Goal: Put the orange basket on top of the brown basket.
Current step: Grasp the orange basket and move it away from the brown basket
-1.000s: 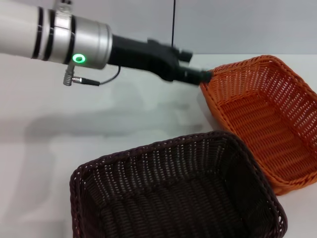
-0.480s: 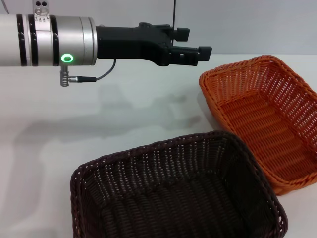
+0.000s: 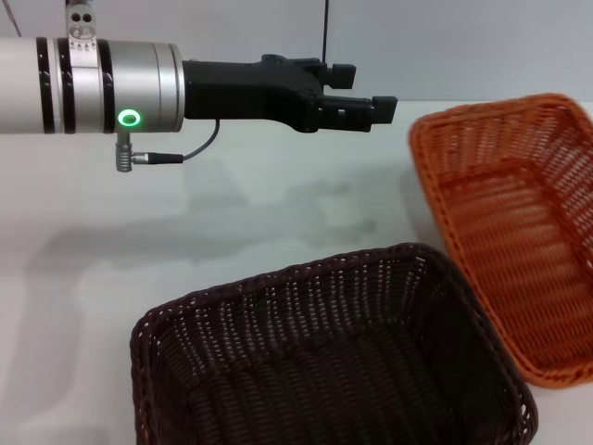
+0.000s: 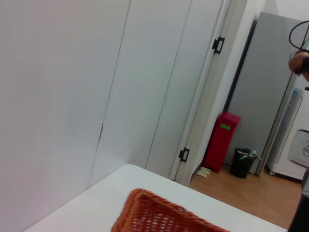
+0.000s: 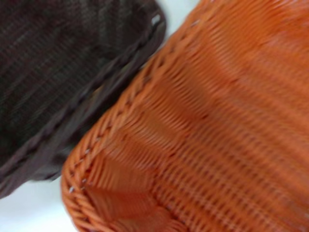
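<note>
The orange basket's side point(image 3: 465, 269) slants close against the brown basket's corner; next my right gripper pulls the orange basket away and turns it straighter before lifting it.
The orange basket point(image 3: 519, 241) is at the right of the table in the head view, its right part cut off by the picture's edge. It fills the right wrist view point(image 5: 217, 121), and its rim shows in the left wrist view point(image 4: 154, 217). The brown basket point(image 3: 334, 362) stands at the front centre, its corner close beside the orange one point(image 5: 63, 63). My left gripper point(image 3: 369, 91) hangs open and empty above the table, to the left of the orange basket and apart from it. My right gripper is out of view.
The white table point(image 3: 232, 213) is bare to the left of and behind the brown basket. A thin dark seam runs down the wall at the back. A wall and doors point(image 4: 159, 87) lie beyond the table's far edge.
My left gripper left the orange basket's far-left corner and rose above the table. The orange basket then shifted to the right, partly out of the picture.
</note>
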